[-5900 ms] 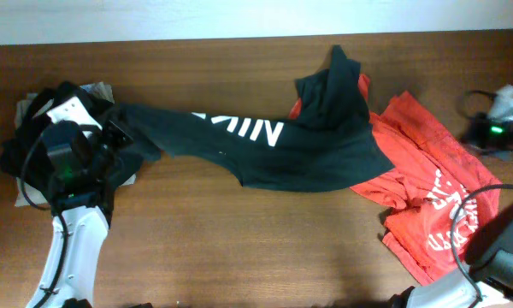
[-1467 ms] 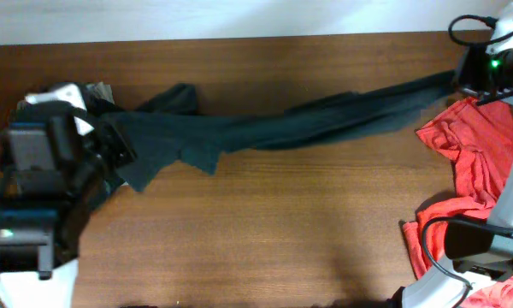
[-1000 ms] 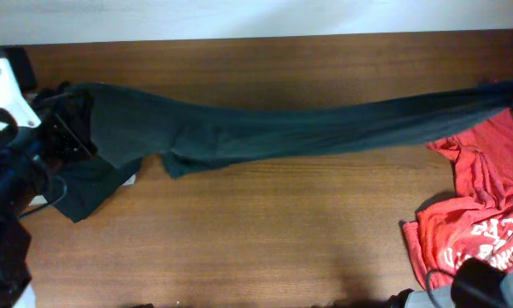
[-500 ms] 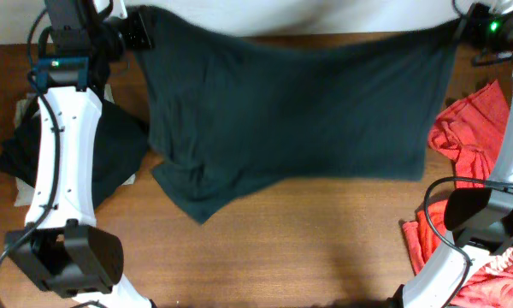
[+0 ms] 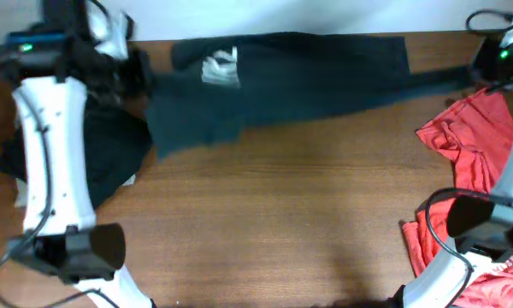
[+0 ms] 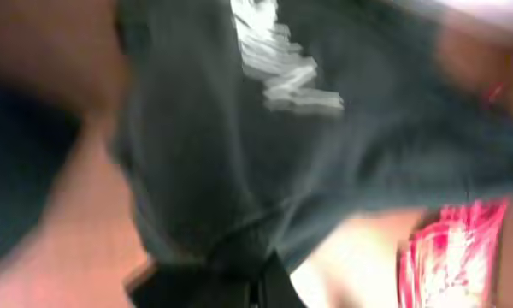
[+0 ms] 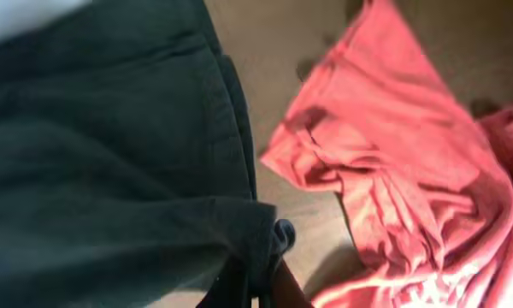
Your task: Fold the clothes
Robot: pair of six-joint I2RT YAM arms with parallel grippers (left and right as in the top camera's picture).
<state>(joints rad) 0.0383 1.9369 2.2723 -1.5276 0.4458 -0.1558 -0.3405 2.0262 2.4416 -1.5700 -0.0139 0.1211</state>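
Note:
The black T-shirt reaches the table's far edge [image 5: 295,36], so the robot's left gripper should pull back together with the right gripper and lower the T-shirt onto the clear wood nearer me [image 5: 197,175].
The large black T-shirt [image 5: 325,73] with white lettering [image 5: 221,67] hangs stretched across the far side of the table between both grippers. My left gripper [image 5: 138,73] is shut on its left end. My right gripper [image 5: 480,75] is shut on its right end, which is pulled into a narrow strip. The left wrist view is blurred; it shows the black shirt [image 6: 205,154] and lettering [image 6: 282,68] running out from the shut gripper [image 6: 239,287]. In the right wrist view the gripper [image 7: 265,282] pinches a bunched edge of the black shirt [image 7: 111,128].
A crumpled red T-shirt [image 5: 466,145] lies at the right edge, with more red cloth [image 5: 496,274] at the front right; it also shows in the right wrist view [image 7: 393,154]. A black shirt pile [image 5: 77,158] on beige cloth lies at the left.
Half a second ago the black shirt hung wide open between raised grippers. Now it is lower and gathered into a narrower band at the far edge, with the white lettering showing.

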